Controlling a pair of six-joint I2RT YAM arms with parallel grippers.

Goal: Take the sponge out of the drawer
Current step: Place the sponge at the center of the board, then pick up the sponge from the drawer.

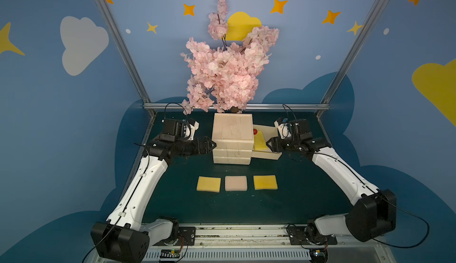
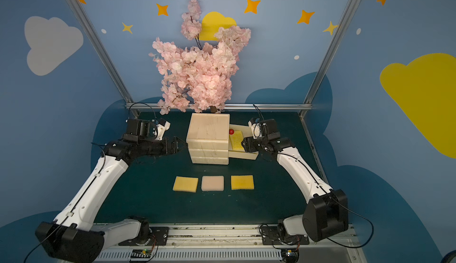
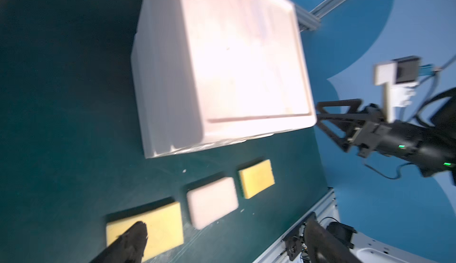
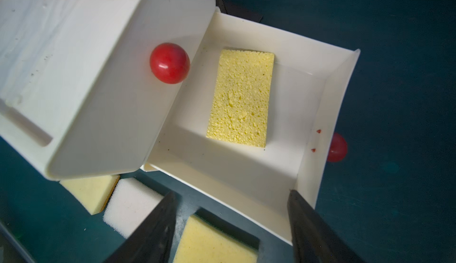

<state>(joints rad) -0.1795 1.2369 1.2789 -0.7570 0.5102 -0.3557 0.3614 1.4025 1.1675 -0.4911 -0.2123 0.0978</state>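
Note:
My gripper will lift the yellow sponge (image 1: 259, 141), and the sponge will squeeze in between my fingers but stay flat, because open pores (image 4: 236, 107) cover its straight-edged slab.
A yellow sponge (image 4: 243, 97) lies flat on the floor of the pulled-out drawer (image 4: 320, 116) and shows in both top views (image 1: 260, 142) (image 2: 236, 141). The drawer (image 1: 267, 155) sticks out to the right of the cream drawer unit (image 1: 233, 128). My right gripper (image 4: 232, 195) hovers open just above the drawer's right end (image 1: 269, 144), apart from the sponge and holding nothing. My left gripper (image 1: 211, 145) is open beside the unit's left wall, fingers wide apart (image 3: 225, 224) and empty.
Three flat sponges lie in a row on the green table in front of the unit: yellow (image 1: 208, 184), pink (image 1: 236, 183), yellow (image 1: 265, 182). Red knobs (image 4: 169, 63) (image 4: 336, 147) stick out from the drawer fronts. A pink blossom tree (image 1: 227, 76) stands behind the unit.

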